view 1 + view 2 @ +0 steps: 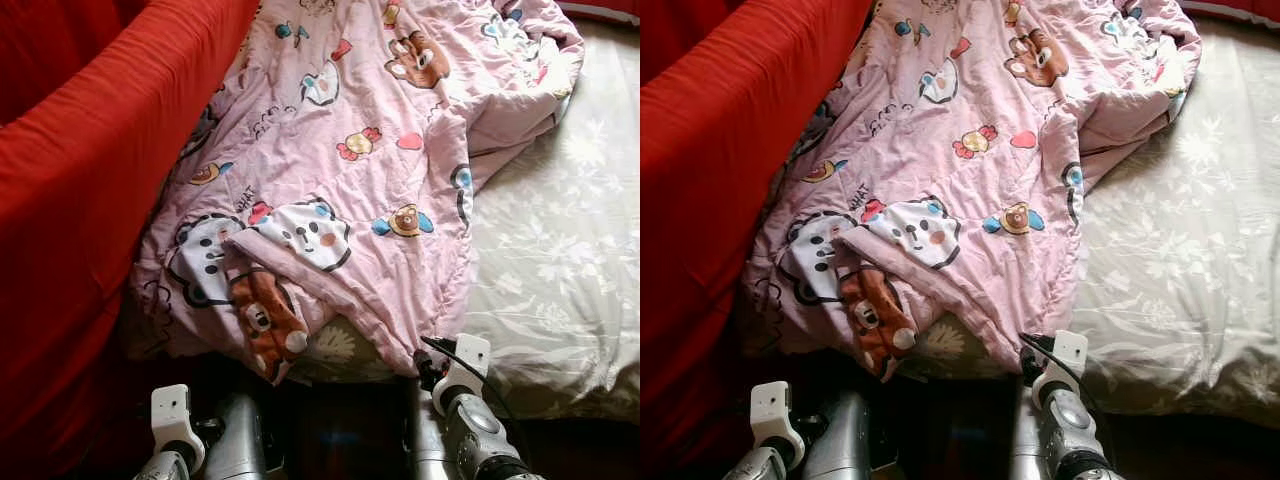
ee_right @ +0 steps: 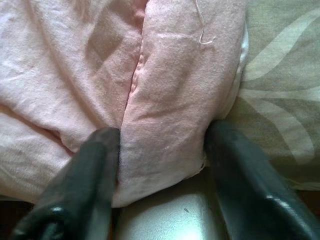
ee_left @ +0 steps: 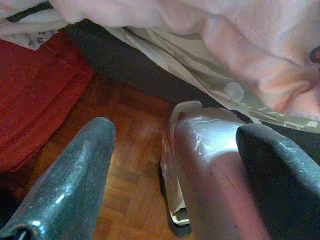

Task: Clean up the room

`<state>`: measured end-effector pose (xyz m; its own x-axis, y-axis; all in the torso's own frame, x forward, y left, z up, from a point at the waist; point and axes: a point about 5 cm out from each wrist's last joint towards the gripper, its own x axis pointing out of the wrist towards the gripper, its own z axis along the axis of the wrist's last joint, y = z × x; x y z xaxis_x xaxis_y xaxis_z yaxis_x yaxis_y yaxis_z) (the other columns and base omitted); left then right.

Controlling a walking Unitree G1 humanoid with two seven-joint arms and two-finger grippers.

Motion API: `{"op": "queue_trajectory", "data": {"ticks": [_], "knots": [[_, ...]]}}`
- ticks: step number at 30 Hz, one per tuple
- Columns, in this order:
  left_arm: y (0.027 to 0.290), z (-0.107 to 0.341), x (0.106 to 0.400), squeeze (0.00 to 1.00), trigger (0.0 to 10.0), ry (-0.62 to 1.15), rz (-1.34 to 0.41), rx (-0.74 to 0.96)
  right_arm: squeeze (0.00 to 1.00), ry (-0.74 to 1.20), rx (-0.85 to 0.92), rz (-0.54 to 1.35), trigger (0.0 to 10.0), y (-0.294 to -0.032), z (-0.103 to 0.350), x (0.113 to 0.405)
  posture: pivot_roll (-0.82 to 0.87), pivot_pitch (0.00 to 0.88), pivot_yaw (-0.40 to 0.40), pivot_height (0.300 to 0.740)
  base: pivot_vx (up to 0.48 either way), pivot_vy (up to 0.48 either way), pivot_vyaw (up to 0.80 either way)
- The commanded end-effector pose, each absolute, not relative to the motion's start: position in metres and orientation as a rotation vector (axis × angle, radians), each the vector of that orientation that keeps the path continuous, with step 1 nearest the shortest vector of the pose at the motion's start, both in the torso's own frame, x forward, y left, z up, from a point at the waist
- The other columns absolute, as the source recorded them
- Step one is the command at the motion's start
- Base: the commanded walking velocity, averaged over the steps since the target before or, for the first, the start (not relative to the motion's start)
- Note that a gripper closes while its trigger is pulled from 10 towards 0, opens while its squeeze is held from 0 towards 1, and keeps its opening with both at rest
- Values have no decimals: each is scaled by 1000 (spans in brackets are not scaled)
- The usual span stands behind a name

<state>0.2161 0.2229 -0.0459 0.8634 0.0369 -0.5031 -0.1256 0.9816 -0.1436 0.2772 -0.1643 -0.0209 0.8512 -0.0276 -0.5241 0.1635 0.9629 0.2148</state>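
Observation:
I expect the pink quilt [image 1: 385,270] to spread open and show hidden cloth when I pull its corner outward, because a slanting fold [image 1: 285,262] lies over the bear prints.
A pink quilt [image 1: 340,150] printed with cartoon animals lies crumpled across the left side of a bed, and its near corner hangs over the front edge. My right gripper [image 2: 162,132] is at that corner, open, its two black fingers [image 2: 95,170] standing on either side of a thick pink fold. In the left eye view the same gripper [image 1: 425,368] sits just under the quilt's lowest corner. My left gripper [image 3: 175,127] hangs low by my body, open and holding nothing, pointing at the floor.
A grey floral bed sheet [image 1: 560,250] lies bare on the right half of the bed. Red fabric [image 1: 90,200] rises as a wall along the left. Below the bed edge is wooden parquet floor [image 3: 130,165], with my silver leg [image 3: 210,175] close by.

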Motion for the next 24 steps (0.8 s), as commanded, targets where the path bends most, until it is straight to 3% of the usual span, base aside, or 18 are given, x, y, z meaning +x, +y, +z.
{"op": "queue_trajectory", "data": {"ticks": [1,24], "knots": [[219,-78,167,0,10000,740,95,-189,0,630,265,-105,0,-161,-36,261,44,347,67,586,0,0,0],[217,-79,166,0,10000,744,94,-198,0,640,256,-93,0,-160,-38,258,45,341,59,586,0,0,0]]}}
